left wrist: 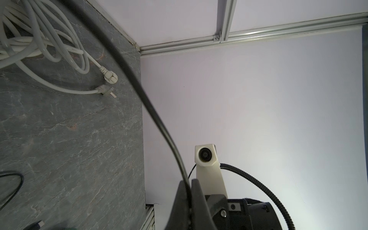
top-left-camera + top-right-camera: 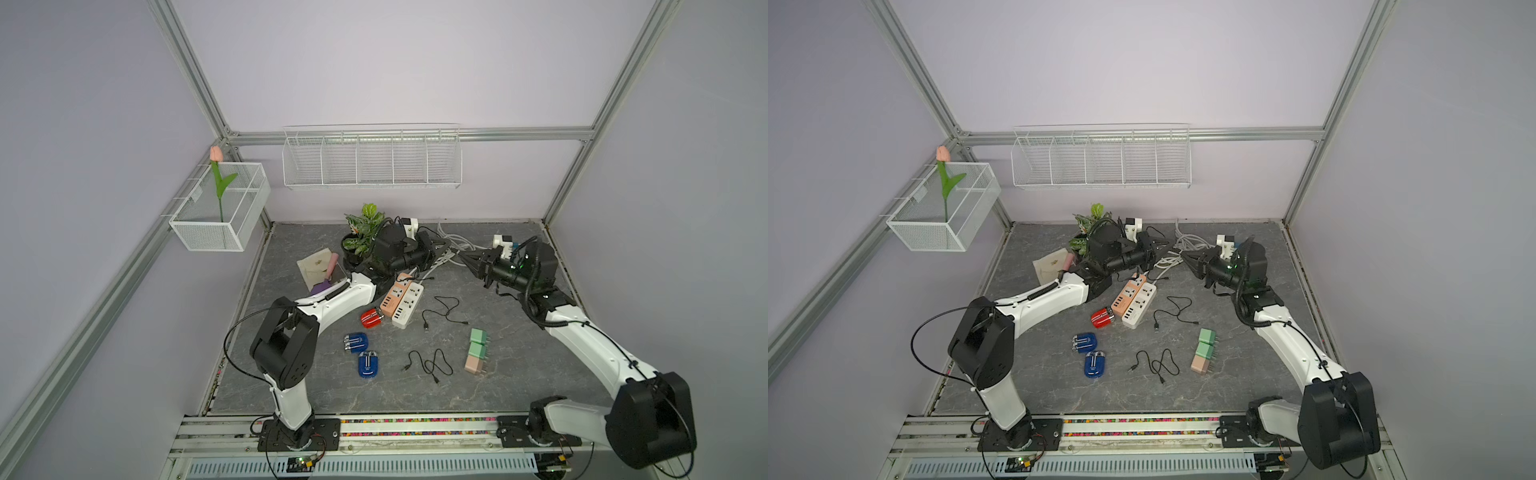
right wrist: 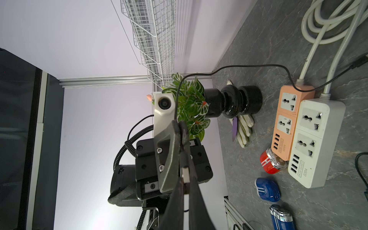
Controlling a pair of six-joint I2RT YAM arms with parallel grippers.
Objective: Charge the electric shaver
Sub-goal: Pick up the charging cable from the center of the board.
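Note:
My left gripper is holding the thin charging cable point(image 1: 181, 165), so my right gripper should hold the USB plug point(image 3: 186, 175) still while my left gripper opens and grabs the plug's black housing.
A thin black charging cable point(image 1: 139, 89) runs into my left gripper point(image 1: 189, 181), which is shut on it. Its silver USB plug point(image 3: 186, 172) sticks out past those fingers, and my right gripper point(image 3: 184, 180) is shut on that plug. In both top views the two grippers meet tip to tip above the back of the table, the left gripper point(image 2: 440, 249) facing the right gripper point(image 2: 467, 255). A red electric shaver point(image 2: 372, 318) lies against the orange power strip point(image 2: 397, 297). Two blue shavers point(image 2: 356, 343) point(image 2: 368, 365) lie nearer the front.
A white power strip point(image 2: 409, 305) lies beside the orange one, and their coiled white cords point(image 2: 451, 243) lie at the back. Two loose black cables point(image 2: 444, 313) point(image 2: 428, 363), green and pink wall adapters point(image 2: 478, 351), a potted plant point(image 2: 361, 232) and a pair of cloth gloves are also on the table.

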